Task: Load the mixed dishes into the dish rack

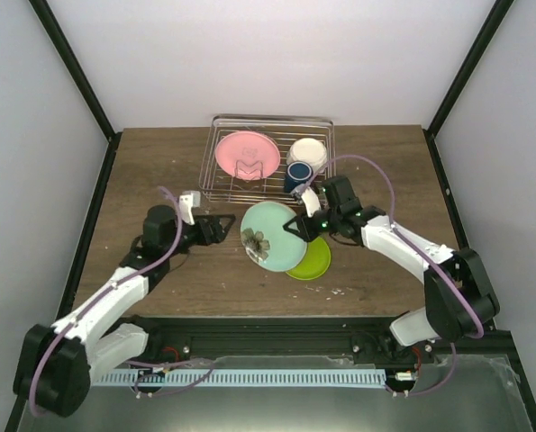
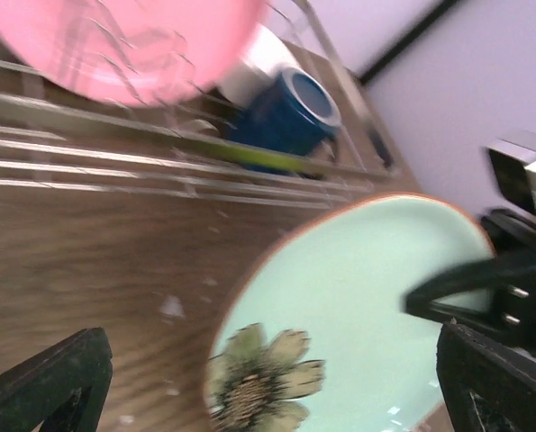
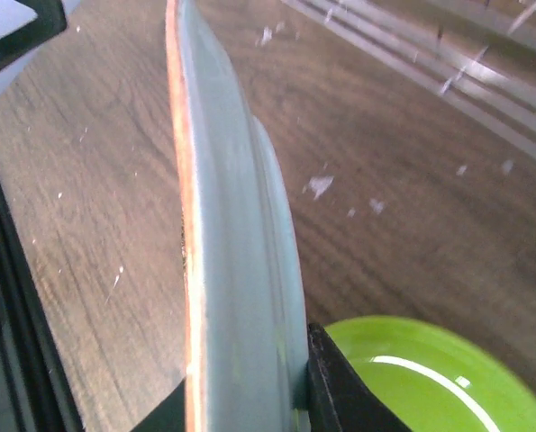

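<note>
My right gripper is holding the mint-green plate (image 1: 273,236) too flat for the rack's wires. Next, I turn it upright and lower it beside the pink plate (image 1: 248,169).
My right gripper (image 1: 296,229) is shut on the rim of the mint-green plate (image 1: 273,236), holding it tilted above the table; its edge (image 3: 236,270) fills the right wrist view between the jaws. The flower mark (image 2: 263,378) faces my left gripper (image 1: 222,227), which is open and empty just left of the plate. The yellow-lime plate (image 1: 311,261) lies flat on the table under it and also shows in the right wrist view (image 3: 430,378). The silver dish rack (image 1: 215,157) holds the pink plate (image 1: 247,153) upright, the white bowl (image 1: 308,153) and the dark blue mug (image 1: 298,175).
The wooden table (image 1: 159,171) has dark frame posts (image 1: 78,81) at its back corners and a black rail (image 1: 277,337) along the near edge. The rack's front wires (image 2: 114,171) run just behind the held plate.
</note>
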`<state>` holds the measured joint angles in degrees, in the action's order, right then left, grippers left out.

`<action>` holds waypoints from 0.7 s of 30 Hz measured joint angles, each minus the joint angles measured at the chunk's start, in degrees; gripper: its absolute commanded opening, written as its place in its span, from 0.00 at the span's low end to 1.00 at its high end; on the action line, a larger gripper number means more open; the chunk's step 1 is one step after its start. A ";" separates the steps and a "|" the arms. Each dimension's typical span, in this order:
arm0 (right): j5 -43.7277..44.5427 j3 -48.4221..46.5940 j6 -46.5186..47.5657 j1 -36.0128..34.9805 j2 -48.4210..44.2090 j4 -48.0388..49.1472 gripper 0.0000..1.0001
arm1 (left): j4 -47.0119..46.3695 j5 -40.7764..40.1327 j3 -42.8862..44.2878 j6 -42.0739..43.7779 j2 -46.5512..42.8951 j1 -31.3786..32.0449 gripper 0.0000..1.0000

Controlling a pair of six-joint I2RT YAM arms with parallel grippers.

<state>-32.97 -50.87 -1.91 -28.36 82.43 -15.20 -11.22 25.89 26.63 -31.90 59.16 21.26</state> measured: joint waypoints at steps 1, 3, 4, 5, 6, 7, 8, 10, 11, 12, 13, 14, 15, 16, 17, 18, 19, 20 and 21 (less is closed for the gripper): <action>0.70 -0.74 0.42 0.00 -0.35 -0.02 0.01 | 3.98 -3.15 1.44 0.96 -1.90 -0.02 1.00; 1.68 -2.58 1.75 -0.02 -1.11 0.02 0.01 | 12.20 -10.03 4.55 2.95 -5.73 -0.02 1.00; 1.99 -3.80 2.95 -0.02 -1.68 0.20 0.01 | 15.28 -12.83 5.68 3.76 -7.10 -0.09 1.00; 2.10 -4.61 3.78 -0.02 -2.10 0.37 0.01 | 18.53 -15.74 6.75 4.52 -8.55 -0.13 1.00; 2.14 -5.60 5.05 -0.02 -2.75 1.05 0.01 | 21.33 -18.10 7.50 5.18 -9.90 -0.13 1.00; 2.12 -6.08 5.88 -0.02 -3.28 1.75 0.01 | 23.45 -19.89 7.96 5.62 -11.02 -0.17 1.00; 2.08 -6.40 6.82 -0.07 -3.93 2.84 0.01 | 25.59 -21.79 8.17 6.08 -12.20 -0.20 1.00; 1.92 -6.43 8.81 -0.13 -5.68 6.21 0.01 | 28.30 -23.65 8.17 6.45 -13.53 -0.22 1.00; 1.95 -6.25 9.79 -0.22 -6.40 8.26 0.01 | 29.55 -24.37 8.17 6.56 -13.86 -0.22 1.00; 2.01 -5.95 10.69 -0.24 -7.02 10.60 0.01 | 30.32 -24.72 8.17 6.60 -13.90 -0.22 1.00; 2.12 -5.42 11.63 -0.31 -7.50 13.31 0.01 | 30.95 -24.96 8.17 6.62 -13.88 -0.22 1.00; 2.49 -4.63 12.94 -0.31 -7.91 16.94 0.01 | 31.43 -25.11 8.17 6.62 -13.73 -0.22 1.00; 2.99 -3.91 14.32 -0.33 -8.04 20.09 0.01 | 31.78 -25.24 8.15 6.62 -13.55 -0.22 1.00; 3.67 -3.26 15.72 -0.35 -7.91 23.12 0.01 | 32.04 -25.27 8.15 6.62 -13.33 -0.22 1.00; 4.48 -2.78 17.31 -0.35 -7.43 25.81 0.01 | 32.30 -25.24 8.13 6.62 -13.11 -0.22 1.00; 5.18 -2.47 18.84 -0.35 -6.64 28.44 0.01 | 32.52 -25.22 8.07 6.62 -12.94 -0.22 1.00; 5.77 -2.40 20.50 -0.35 -5.42 31.15 0.01 | 32.72 -25.20 8.04 6.62 -12.85 -0.22 1.00; 6.25 -2.29 22.29 -0.35 -3.91 34.32 0.01 | 32.85 -25.20 7.98 6.62 -12.83 -0.22 1.00; 6.62 -2.14 24.22 -0.33 -2.03 37.79 0.01 | 32.94 -25.18 7.96 6.62 -12.85 -0.22 1.00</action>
<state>-26.35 -53.01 22.31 -28.69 80.40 22.59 21.71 0.71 34.59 -25.28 46.30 21.04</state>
